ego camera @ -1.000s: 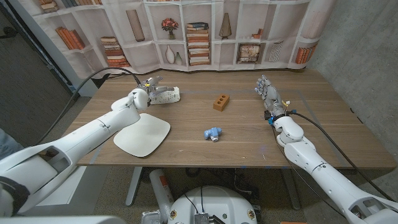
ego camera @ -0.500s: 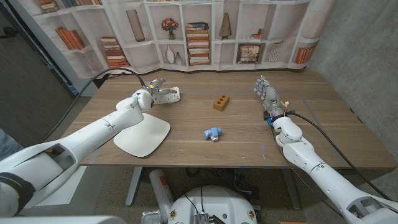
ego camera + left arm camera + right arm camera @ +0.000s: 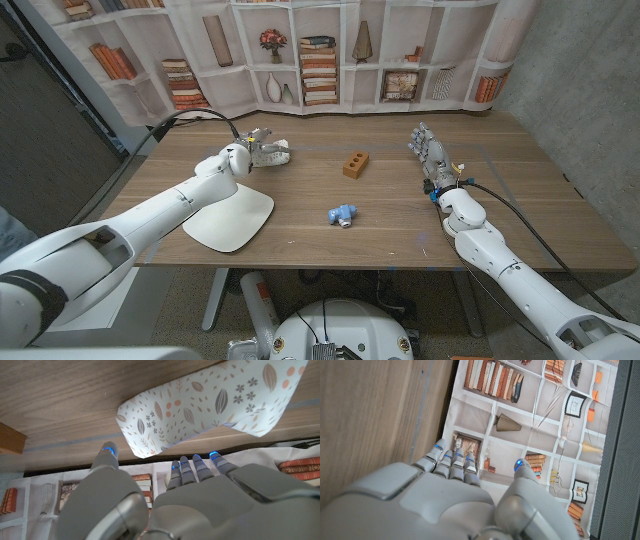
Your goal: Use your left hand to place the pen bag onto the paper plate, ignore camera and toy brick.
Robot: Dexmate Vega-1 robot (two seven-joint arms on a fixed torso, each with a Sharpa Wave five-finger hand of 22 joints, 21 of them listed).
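The pen bag's edge (image 3: 219,426) bows in slackly, so its near corner (image 3: 141,436) will buckle around my grip when I lift the pen bag.
The pen bag (image 3: 274,151), white with a leaf and dot print, lies at the table's far left; the left wrist view shows it close up (image 3: 210,405). My left hand (image 3: 243,157) is right at the bag's near end, fingers apart, holding nothing. In the left wrist view its fingertips (image 3: 192,461) and thumb stand on either side of the bag's near corner, and I cannot tell whether they touch it. The white paper plate (image 3: 230,218) lies nearer the front edge, below that hand. My right hand (image 3: 430,152) stands at the right of the table, fingers extended, holding nothing.
A brown toy brick (image 3: 355,164) sits at mid-table, right of the pen bag. A small blue toy camera (image 3: 343,214) lies nearer the front, right of the plate. A bookshelf-print curtain (image 3: 320,50) hangs behind the table's far edge.
My left hand has reached farther across the table and closed in on the pen bag's near end. The right arm has not moved.
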